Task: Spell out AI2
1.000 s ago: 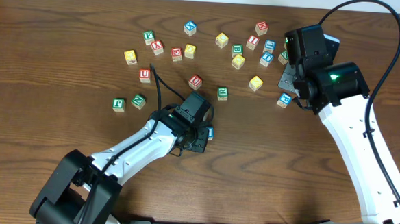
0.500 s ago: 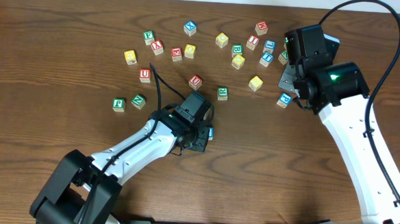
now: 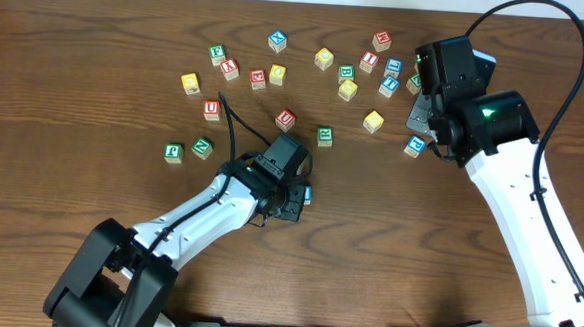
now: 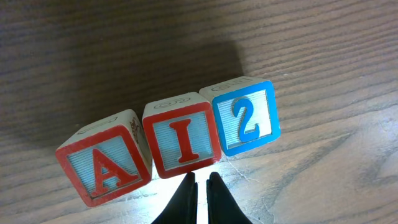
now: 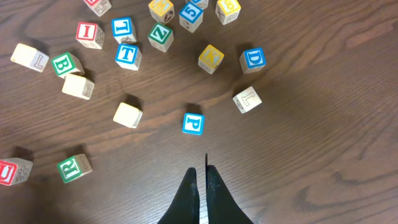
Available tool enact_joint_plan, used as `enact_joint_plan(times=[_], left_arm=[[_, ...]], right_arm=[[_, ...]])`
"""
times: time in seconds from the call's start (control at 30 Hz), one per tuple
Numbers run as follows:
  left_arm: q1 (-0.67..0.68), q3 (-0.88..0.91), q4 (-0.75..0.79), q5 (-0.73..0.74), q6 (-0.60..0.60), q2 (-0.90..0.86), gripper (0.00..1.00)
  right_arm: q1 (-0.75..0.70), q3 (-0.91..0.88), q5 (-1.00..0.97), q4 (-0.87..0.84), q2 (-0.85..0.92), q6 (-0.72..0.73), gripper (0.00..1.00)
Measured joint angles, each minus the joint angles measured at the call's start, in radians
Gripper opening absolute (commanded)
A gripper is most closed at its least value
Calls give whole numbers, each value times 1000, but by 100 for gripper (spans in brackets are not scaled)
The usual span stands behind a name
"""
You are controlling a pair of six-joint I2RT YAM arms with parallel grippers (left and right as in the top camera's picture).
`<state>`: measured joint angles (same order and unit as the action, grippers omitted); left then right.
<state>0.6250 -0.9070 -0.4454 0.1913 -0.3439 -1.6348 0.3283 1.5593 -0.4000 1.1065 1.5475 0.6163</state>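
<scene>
My left gripper should go to the "A" cube's free side [image 4: 67, 173] and push the cube straight, because the "A" cube [image 4: 107, 167] sits crooked next to the "I" cube.
In the left wrist view three pale cubes lie side by side in a slightly rising row on the brown table: the red "A" cube [image 4: 106, 165], the red "I" cube [image 4: 182, 143] and the blue "2" cube [image 4: 244, 117]. My left gripper [image 4: 202, 178] is shut and empty, its tips just below the "I" cube. From overhead the left gripper [image 3: 289, 188] covers the row; only a blue edge of the "2" cube [image 3: 307, 194] shows. My right gripper [image 5: 200, 171] is shut and empty above bare wood, short of a blue "P" cube [image 5: 193, 123].
Several other letter cubes lie scattered across the far half of the table, among them a red "U" cube [image 3: 212, 108], a green cube [image 3: 173, 152], a yellow cube [image 3: 373, 121] and a green "R" cube [image 5: 73, 168]. The right arm [image 3: 516, 185] reaches in from the right.
</scene>
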Motion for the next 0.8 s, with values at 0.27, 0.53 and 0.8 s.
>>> enact_joint_plan(times=[0.27,0.53,0.8], left_arm=[[0,0,0,-6,0,0,8],[21,0,-1,-2,0,0,7],[76,0,-3,1,0,0,8]], right_arm=[[0,0,0,0,0,0,1],[0,0,0,-1,0,-1,1],[0,0,0,-5,0,-3,1]])
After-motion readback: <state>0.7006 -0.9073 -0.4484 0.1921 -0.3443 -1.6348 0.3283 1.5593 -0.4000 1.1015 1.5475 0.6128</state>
